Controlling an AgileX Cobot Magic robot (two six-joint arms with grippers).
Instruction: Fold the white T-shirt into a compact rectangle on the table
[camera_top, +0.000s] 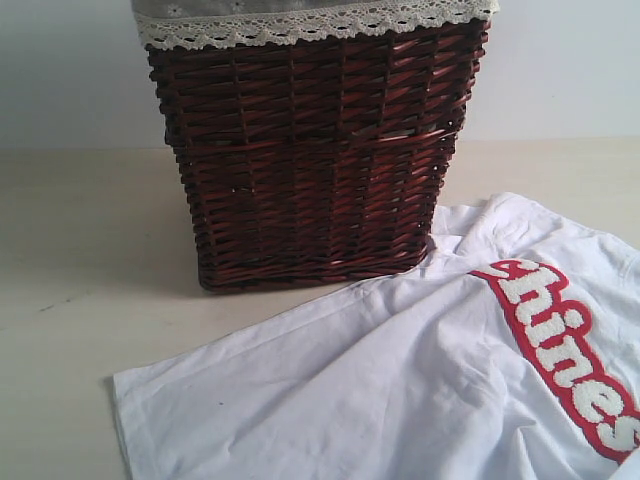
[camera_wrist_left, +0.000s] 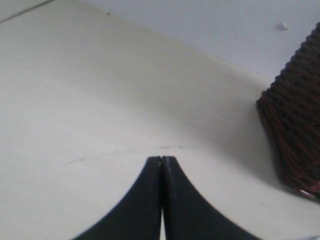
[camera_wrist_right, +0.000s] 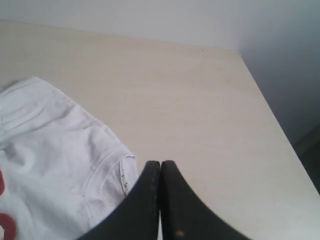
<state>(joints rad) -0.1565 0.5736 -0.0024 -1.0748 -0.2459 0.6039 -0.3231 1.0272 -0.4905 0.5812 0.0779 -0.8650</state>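
Observation:
The white T-shirt's flat corner (camera_top: 130, 383) is clear of the wicker basket. I should keep moving my left gripper toward the cloth (camera_top: 195, 385) until its fingers open above it.
The white T-shirt (camera_top: 400, 380) lies spread and rumpled on the table (camera_top: 90, 260) in front of the basket, its red band with fuzzy white letters (camera_top: 560, 350) running toward the right edge. In the right wrist view the T-shirt (camera_wrist_right: 55, 160) shows a hemmed edge with a small tag beside my right gripper (camera_wrist_right: 160, 163), which is shut and holds nothing. My left gripper (camera_wrist_left: 161, 159) is shut too, empty, above bare table (camera_wrist_left: 100, 110). Neither gripper shows in the exterior view.
A tall dark brown wicker basket (camera_top: 310, 150) with a grey lace-trimmed liner (camera_top: 310, 20) stands at the back middle, its foot touching the shirt. The basket (camera_wrist_left: 295, 125) also shows in the left wrist view. The table edge (camera_wrist_right: 270, 115) drops off near the right gripper.

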